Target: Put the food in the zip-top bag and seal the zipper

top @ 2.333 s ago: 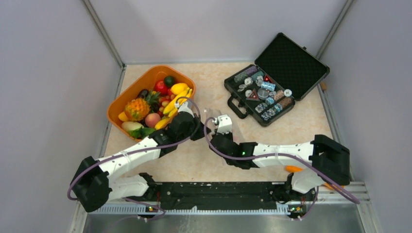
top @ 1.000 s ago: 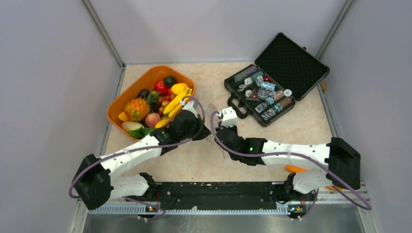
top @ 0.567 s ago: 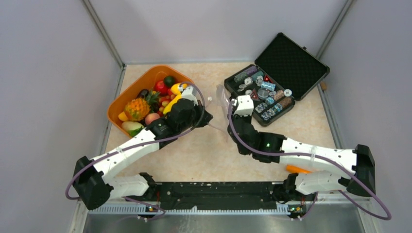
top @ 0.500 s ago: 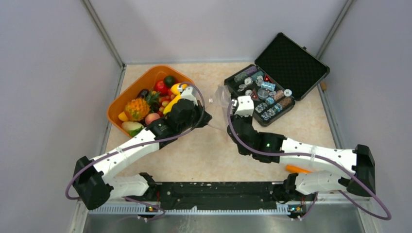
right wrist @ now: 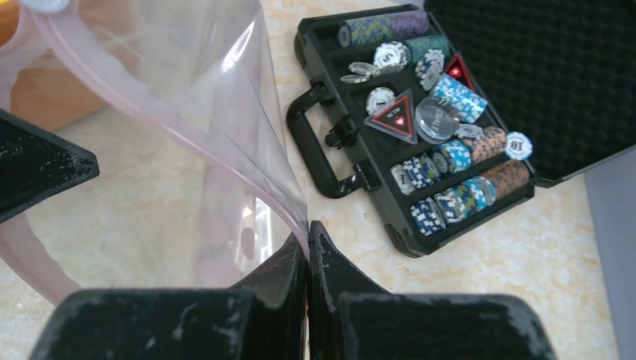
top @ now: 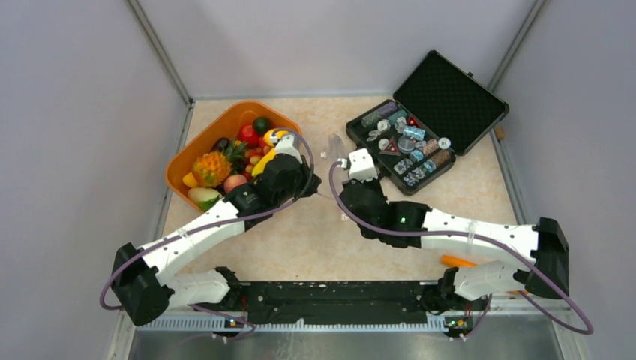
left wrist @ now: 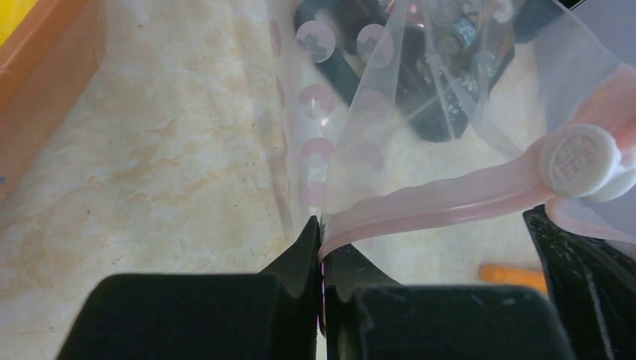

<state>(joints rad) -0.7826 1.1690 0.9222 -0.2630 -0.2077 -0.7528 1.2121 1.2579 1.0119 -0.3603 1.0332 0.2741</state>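
Both of the robot's grippers have hold of the bag's pink zipper (left wrist: 450, 204), so the right gripper should ease back and keep the bag while the left gripper reaches for the food (top: 240, 161).
The clear zip-top bag (top: 333, 148) hangs between my two grippers above the table. My left gripper (top: 313, 185) (left wrist: 321, 225) is shut on one side of the pink zipper (left wrist: 450, 199), which carries a white round slider (left wrist: 581, 160). On the opposite side of the bag's mouth (right wrist: 187, 67), my right gripper (top: 339, 180) (right wrist: 308, 229) is shut on the pink zipper strip (right wrist: 150, 124). The mouth gapes between the two grips. The food (top: 240, 154), with a pineapple, bananas and red fruits, lies in the orange basket (top: 225, 112) left of the left gripper.
An open black case (top: 450, 94) (right wrist: 480, 45) with chips and tokens sits at the back right, close to the right gripper. A small orange piece (top: 454, 260) lies near the right arm's base. Grey walls enclose the table on three sides.
Both grippers have carried the bag farther from the arm bases. The right gripper swung toward the black case, then came back left. Both stayed shut on the zipper.
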